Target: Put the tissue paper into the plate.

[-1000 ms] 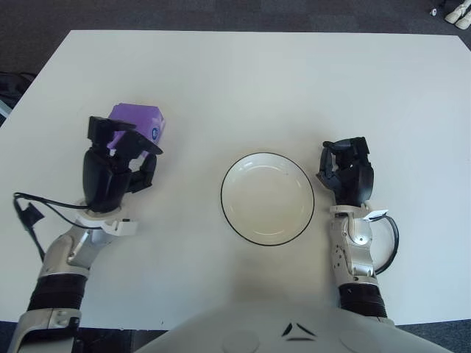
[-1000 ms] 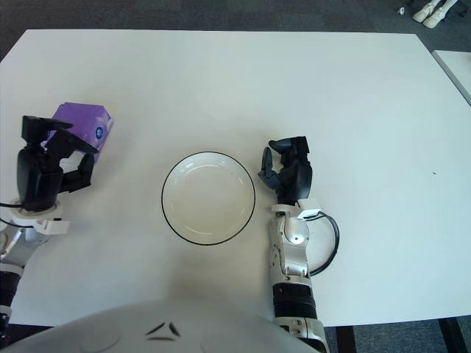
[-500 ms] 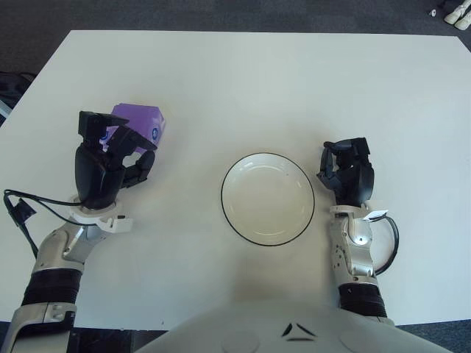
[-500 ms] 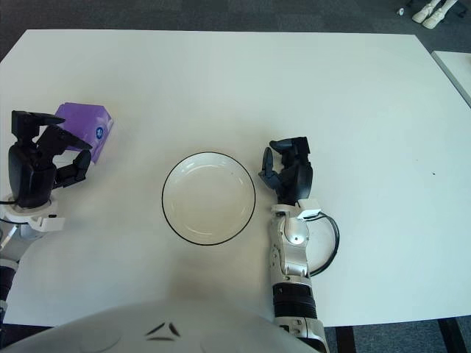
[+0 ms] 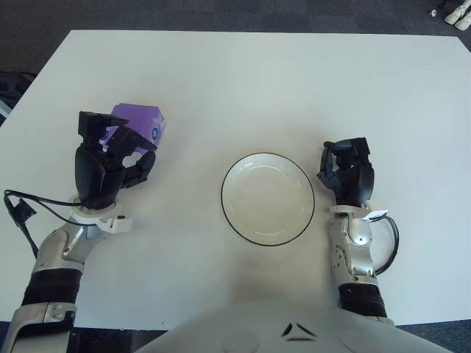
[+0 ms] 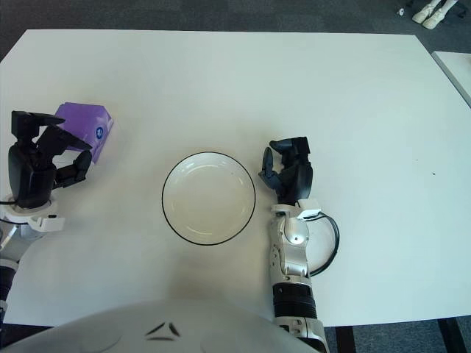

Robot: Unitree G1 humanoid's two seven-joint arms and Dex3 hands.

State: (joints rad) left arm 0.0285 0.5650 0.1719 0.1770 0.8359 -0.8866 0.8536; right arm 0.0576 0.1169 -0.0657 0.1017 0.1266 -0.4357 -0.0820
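Observation:
I expect the purple tissue pack [image 5: 140, 121] to give and bend under my fingers when I lift and carry it, because it is a stack of soft tissues in a thin wrapper.
A purple tissue pack [image 5: 141, 122] lies on the white table at the left. My left hand [image 5: 124, 152] stands just in front of it, on its near side. The black fingers [image 5: 140, 144] are curled and overlap the pack's near edge, closed on nothing. A white plate with a dark rim [image 5: 268, 198] sits empty at the middle of the table, well to the right of the pack. My right hand [image 5: 346, 169] shows just right of the plate, fingers loosely bent and holding nothing.
The white table [image 5: 294, 88] stretches far back and to the right. A black cable [image 5: 29, 202] loops by my left forearm near the table's left edge. Dark floor surrounds the table.
Over the last second my left hand has shifted a little left and away from me, beside the pack, then held still. The pack, the plate and the right hand have not moved.

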